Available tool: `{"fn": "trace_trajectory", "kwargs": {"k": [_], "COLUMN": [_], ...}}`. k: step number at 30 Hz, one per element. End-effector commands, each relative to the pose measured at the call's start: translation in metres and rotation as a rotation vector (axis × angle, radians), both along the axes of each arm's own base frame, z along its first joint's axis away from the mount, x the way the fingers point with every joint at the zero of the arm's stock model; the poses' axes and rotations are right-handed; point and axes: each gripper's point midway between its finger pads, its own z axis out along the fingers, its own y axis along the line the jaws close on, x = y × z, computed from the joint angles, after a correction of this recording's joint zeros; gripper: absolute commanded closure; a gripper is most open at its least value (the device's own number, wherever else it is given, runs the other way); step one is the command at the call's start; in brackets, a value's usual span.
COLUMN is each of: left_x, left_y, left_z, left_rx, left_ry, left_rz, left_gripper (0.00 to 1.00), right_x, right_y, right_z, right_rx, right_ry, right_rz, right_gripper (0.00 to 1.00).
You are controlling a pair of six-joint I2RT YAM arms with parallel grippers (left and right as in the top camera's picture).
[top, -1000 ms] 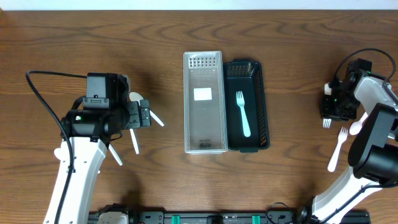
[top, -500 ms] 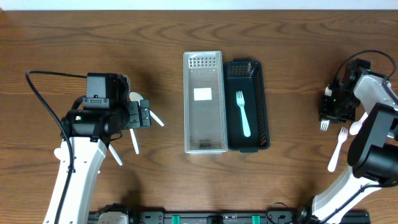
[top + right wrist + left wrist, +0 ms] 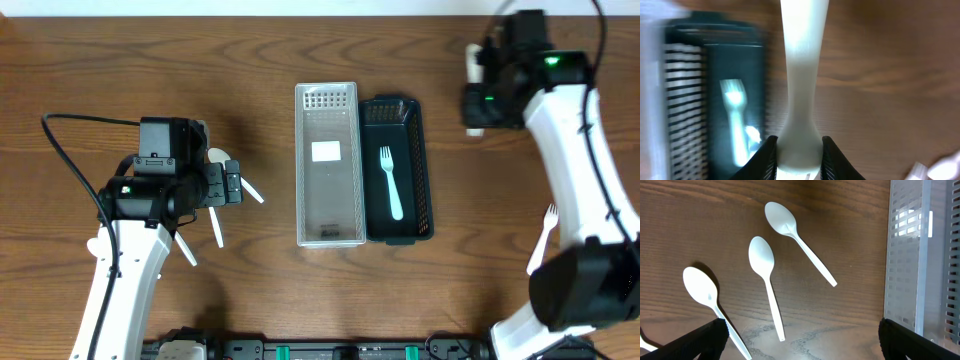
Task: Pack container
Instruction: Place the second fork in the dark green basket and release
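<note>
The held white fork (image 3: 473,68) is parallel to the dark tray's length, so my right gripper keeps going over the tray and releases (image 3: 371,170) it beside the fork lying there.
My right gripper (image 3: 477,104) is shut on a white plastic fork (image 3: 799,75) and holds it in the air just right of the dark green tray (image 3: 424,170). In the right wrist view the jaws (image 3: 799,150) pinch the fork near its head. One white fork (image 3: 390,182) lies in the dark tray. A clear tray (image 3: 303,170) stands against the dark tray's left side. My left gripper (image 3: 232,184) is open and empty above three white spoons (image 3: 765,275) on the table; its fingertips (image 3: 700,340) show at the bottom corners.
Another white fork (image 3: 543,238) lies on the table at the right edge. The clear tray's wall (image 3: 905,255) shows at the right of the left wrist view. A cable (image 3: 70,165) loops off the left arm.
My right gripper has lifted the fork from the right edge and carried it up and left, to beside the dark tray's far end. The left arm has not moved.
</note>
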Motion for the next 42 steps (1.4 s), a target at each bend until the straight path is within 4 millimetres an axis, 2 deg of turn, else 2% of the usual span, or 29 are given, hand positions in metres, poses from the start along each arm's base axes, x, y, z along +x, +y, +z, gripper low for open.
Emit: {"fn": "trace_trajectory", "kwargs": {"k": [1,3,6,10,16,18,21,22,24,29,33,37,38,39,40,42], "left_x": [0.002,0.002,0.002,0.002,0.002,0.002,0.002,0.002,0.002,0.002,0.002,0.002,0.002,0.002,0.002,0.002], "left_y": [-0.001,-0.001,-0.001,-0.001,-0.001,-0.001,-0.001,-0.001,-0.001,-0.001,-0.001,-0.001,-0.001,-0.001,-0.001,-0.001], "left_z": [0.004,0.004,0.004,0.004,0.004,0.004,0.004,0.004,0.004,0.004,0.004,0.004,0.004,0.004,0.004,0.004], "left_rx": [-0.008,-0.008,-0.008,-0.008,-0.008,-0.008,-0.008,-0.008,-0.008,-0.008,-0.008,-0.008,-0.008,-0.008,-0.008,-0.008], "left_ry": [-0.007,-0.007,-0.007,-0.006,-0.006,-0.007,-0.007,-0.007,-0.006,-0.003,-0.003,-0.003,-0.003,-0.003,-0.003,-0.003], "left_rz": [0.002,0.002,0.002,0.002,0.002,0.002,0.002,0.002,0.002,0.002,0.002,0.002,0.002,0.002,0.002,0.002], "left_gripper": [0.02,0.02,0.02,0.02,0.02,0.02,0.02,0.02,0.02,0.02,0.02,0.02,0.02,0.02,0.02,0.02], "right_x": [-0.01,-0.018,-0.026,-0.038,-0.057,-0.059,-0.057,-0.056,-0.053,-0.043,-0.022,0.0,0.004,0.004,0.003,-0.004], "right_y": [0.05,0.075,0.1,0.122,0.121,0.119,0.12,0.12,0.121,0.119,0.098,0.06,0.043,0.024,0.011,-0.026], "right_z": [-0.003,-0.011,-0.029,-0.071,-0.134,-0.142,-0.143,-0.141,-0.14,-0.124,-0.077,-0.011,0.009,0.027,0.037,0.057], "right_rx": [0.04,0.042,0.023,-0.007,-0.057,-0.064,-0.062,-0.058,-0.053,-0.045,-0.05,-0.005,0.015,0.031,0.039,0.054], "right_ry": [0.022,0.046,0.087,0.179,0.311,0.327,0.32,0.312,0.3,0.276,0.21,0.08,0.039,0.001,-0.02,-0.058], "right_rz": [0.028,0.061,0.092,0.113,0.103,0.101,0.102,0.102,0.101,0.102,0.044,-0.07,-0.124,-0.181,-0.218,-0.324], "right_gripper": [0.99,0.98,0.98,0.99,0.96,0.92,0.71,0.67,0.65,0.62,0.63,0.62,0.59,0.5,0.45,0.42]}}
